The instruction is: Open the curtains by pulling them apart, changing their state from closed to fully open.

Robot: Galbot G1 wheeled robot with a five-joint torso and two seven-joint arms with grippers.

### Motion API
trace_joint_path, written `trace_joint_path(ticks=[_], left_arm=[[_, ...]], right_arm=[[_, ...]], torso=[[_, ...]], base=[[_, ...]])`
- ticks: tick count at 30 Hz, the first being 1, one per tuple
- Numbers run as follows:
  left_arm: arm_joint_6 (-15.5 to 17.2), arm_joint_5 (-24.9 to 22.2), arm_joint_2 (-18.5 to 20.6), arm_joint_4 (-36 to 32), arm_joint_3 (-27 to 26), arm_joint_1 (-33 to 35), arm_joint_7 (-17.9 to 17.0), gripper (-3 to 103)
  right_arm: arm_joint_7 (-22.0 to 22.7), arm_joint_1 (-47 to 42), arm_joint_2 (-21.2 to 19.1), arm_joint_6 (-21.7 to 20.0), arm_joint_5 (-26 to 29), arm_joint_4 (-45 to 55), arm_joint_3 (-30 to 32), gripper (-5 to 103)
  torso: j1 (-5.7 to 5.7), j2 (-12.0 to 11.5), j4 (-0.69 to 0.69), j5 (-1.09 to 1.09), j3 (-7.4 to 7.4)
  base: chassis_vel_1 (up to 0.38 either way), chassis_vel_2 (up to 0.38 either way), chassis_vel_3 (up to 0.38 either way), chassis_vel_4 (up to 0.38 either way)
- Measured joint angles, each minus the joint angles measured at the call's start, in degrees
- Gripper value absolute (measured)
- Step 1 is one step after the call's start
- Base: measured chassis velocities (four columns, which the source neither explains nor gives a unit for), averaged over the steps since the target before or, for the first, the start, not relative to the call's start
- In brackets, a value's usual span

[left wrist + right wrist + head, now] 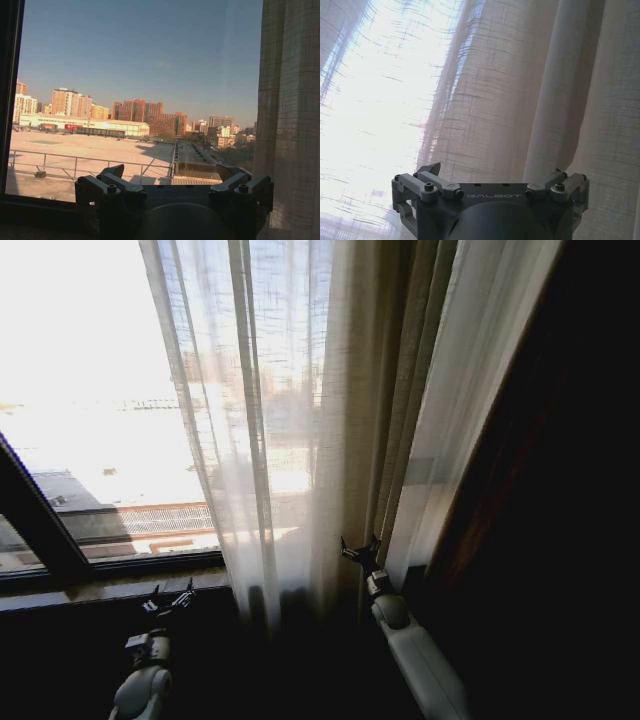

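Observation:
I expect the curtain edge (196, 440) to slide across and join the curtain's pleats when I pull, because they already crowd into bunched folds (385, 420) by the dark wall.
The curtains (300, 420) hang as sheer white pleats across the middle of the window, bunched cream-beige toward the right (400, 410). Left of them the glass is bare. My right gripper (360, 552) is raised at the foot of the bunched folds. In the right wrist view it (495, 170) stands open, with pleated curtain fabric (520, 90) close in front of its fingers. My left gripper (168, 598) sits low by the sill, left of the curtain's edge. In the left wrist view it (170, 172) is open and faces bare glass, with the curtain edge (290, 120) to one side.
A dark window frame bar (30, 520) slants across the lower left above the sill (110, 590). A dark wall or panel (570, 490) stands right of the curtains. Outside the glass lie a railing (75, 162) and city buildings.

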Motion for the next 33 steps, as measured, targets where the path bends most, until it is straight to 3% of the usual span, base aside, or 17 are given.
trace_joint_path(ticks=[14,17,28,33], left_arm=[[0.0,0.0,0.0,0.0,0.0,0.0,0.0,100],[0.0,0.0,0.01,0.0,-0.02,0.0,-0.01,100],[0.0,0.0,-0.01,0.0,0.02,0.0,0.01,100],[0.0,0.0,-0.01,0.0,0.03,0.0,0.02,100]], right_arm=[[-0.33,-1.09,-0.88,0.75,0.74,0.21,0.62,100],[-0.06,-1.13,-0.8,1.42,0.69,0.22,0.62,100],[-1.73,-3.1,-1.98,1.54,1.6,1.38,0.81,100],[-2.1,-3.33,-2.22,2.16,2.03,1.63,0.93,100]], torso=[[-0.01,0.01,0.0,-0.01,-0.01],[0.0,0.0,0.06,-0.03,0.0],[0.02,-0.02,-0.04,0.04,0.01],[0.03,-0.02,-0.01,0.0,0.01]], base=[[0.39,0.328,-0.385,-0.322],[0.291,0.227,-0.265,-0.227],[0.05,0.038,-0.035,-0.03],[0.019,-0.078,-0.018,0.073]])
